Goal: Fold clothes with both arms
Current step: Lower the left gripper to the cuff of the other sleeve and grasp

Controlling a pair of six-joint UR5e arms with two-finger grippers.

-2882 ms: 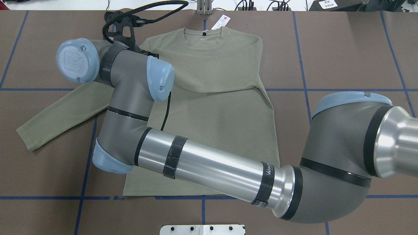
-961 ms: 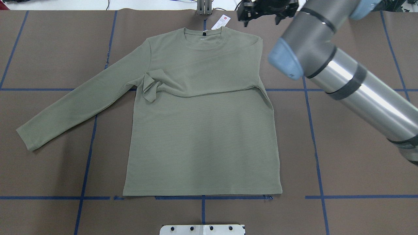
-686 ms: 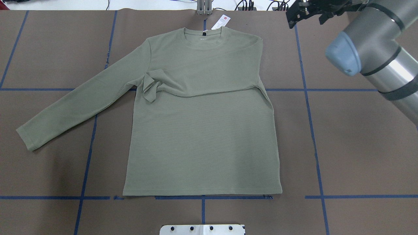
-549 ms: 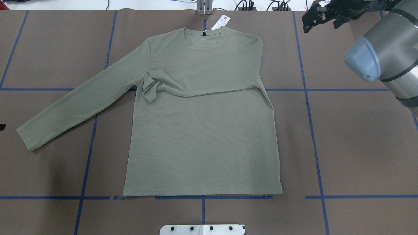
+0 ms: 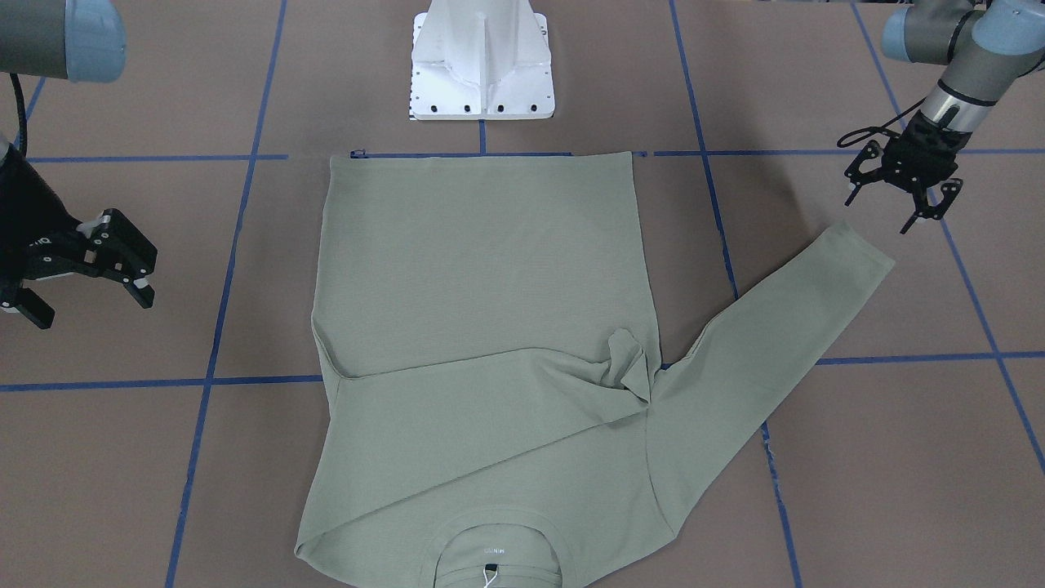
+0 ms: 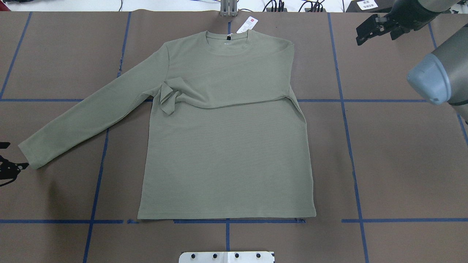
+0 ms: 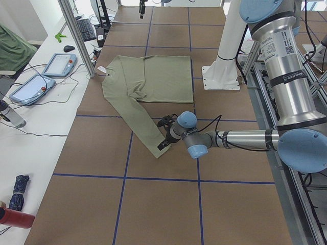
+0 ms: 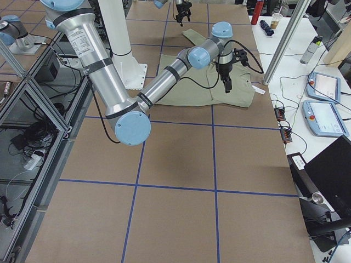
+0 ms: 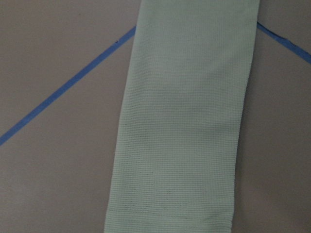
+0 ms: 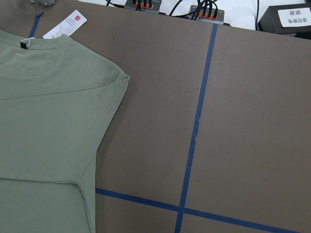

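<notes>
My gripper will carry the outstretched sleeve (image 5: 766, 351) across, and the sleeve should come near the opposite armpit with its end flopping over, because the folded sleeve's cuff (image 5: 627, 364) lies bunched.
The sage-green shirt (image 6: 226, 157) lies flat on the brown table, collar toward the far edge. One sleeve is folded across the chest, and its cuff (image 6: 168, 98) is bunched by the opposite armpit. The other sleeve (image 6: 84, 117) stretches out flat. My left gripper (image 5: 890, 204) is open just beyond that sleeve's cuff (image 5: 857, 245) and only partly in the overhead view (image 6: 6, 160). The left wrist view looks straight down on the cuff end (image 9: 180, 145). My right gripper (image 5: 91, 304) is open and holds nothing, off the shirt's other side (image 6: 376, 36).
The white pedestal base (image 5: 482, 61) stands at the shirt's hem side. A white hang tag (image 6: 248, 25) lies past the collar beside a metal post (image 6: 228, 9). Blue tape lines (image 6: 347, 120) grid the table. Tablets and cables (image 7: 46, 71) sit on the white bench beyond.
The right arm has swung off the shirt to the far right, leaving the folded sleeve's cuff bunched. The left gripper has come into view at the outstretched cuff.
</notes>
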